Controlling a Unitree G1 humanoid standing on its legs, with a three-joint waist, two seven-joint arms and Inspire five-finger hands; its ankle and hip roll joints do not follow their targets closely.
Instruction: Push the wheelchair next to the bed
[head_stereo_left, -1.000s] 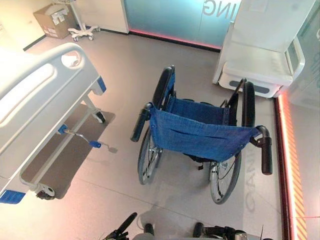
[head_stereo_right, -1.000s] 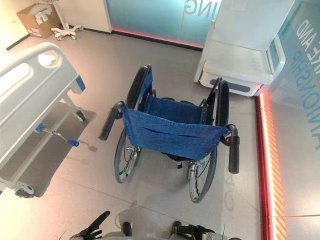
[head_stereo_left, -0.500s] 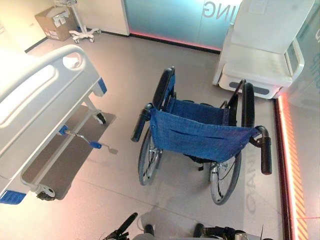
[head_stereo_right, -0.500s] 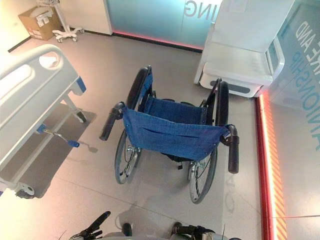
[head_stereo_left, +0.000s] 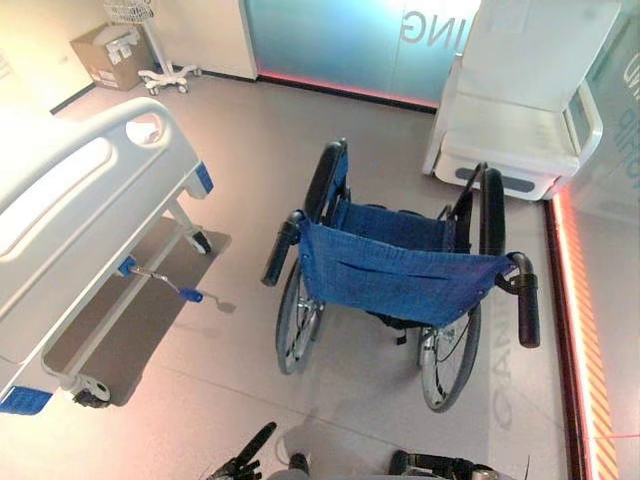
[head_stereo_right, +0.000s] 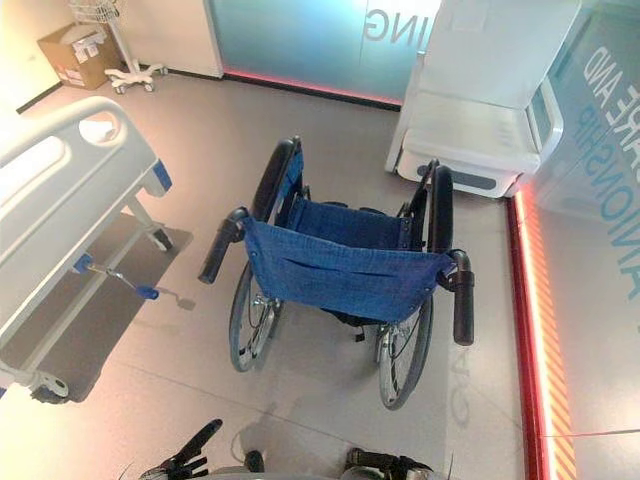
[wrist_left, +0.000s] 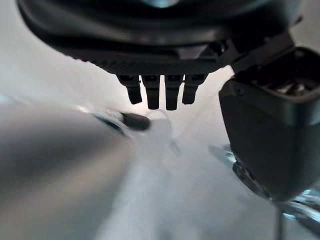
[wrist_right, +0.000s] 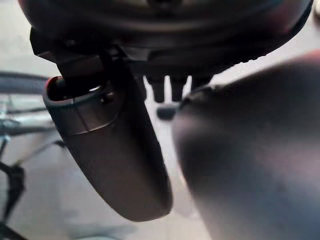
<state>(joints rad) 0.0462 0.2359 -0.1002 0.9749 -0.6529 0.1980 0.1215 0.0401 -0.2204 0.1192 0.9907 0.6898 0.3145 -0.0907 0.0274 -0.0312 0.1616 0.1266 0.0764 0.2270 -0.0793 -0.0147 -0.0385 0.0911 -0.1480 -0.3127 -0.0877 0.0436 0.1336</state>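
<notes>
My grippers will push the wheelchair (head_stereo_left: 400, 275) by its handles, and it will roll along and stay unfolded, since the blue seat (head_stereo_left: 395, 227) is spread wide between the upright wheels.
A wheelchair (head_stereo_left: 400, 280) with a blue cloth back and seat stands mid-floor, its back towards me. Its two black push handles, left (head_stereo_left: 280, 250) and right (head_stereo_left: 527, 310), are free. The white hospital bed (head_stereo_left: 70, 200) stands to the left, with a strip of bare floor between it and the chair. My left hand (head_stereo_left: 248, 460) hangs low at the near edge, open and well short of the handles. In the left wrist view its fingers (wrist_left: 160, 92) hang straight over the floor. My right hand (head_stereo_left: 440, 465) is also low and near, its fingers (wrist_right: 170, 90) relaxed with nothing in them.
A blue-tipped crank (head_stereo_left: 190, 294) sticks out from the bed's frame towards the chair. A white padded chair (head_stereo_left: 520, 130) stands behind the wheelchair at the far right. A red-lit floor strip (head_stereo_left: 570, 330) runs along the right wall. A cardboard box (head_stereo_left: 105, 50) and a wheeled stand (head_stereo_left: 160, 70) are far left.
The whole picture has shifted slightly, so the camera moved. The wheelchair, the bed and both hands keep their places.
</notes>
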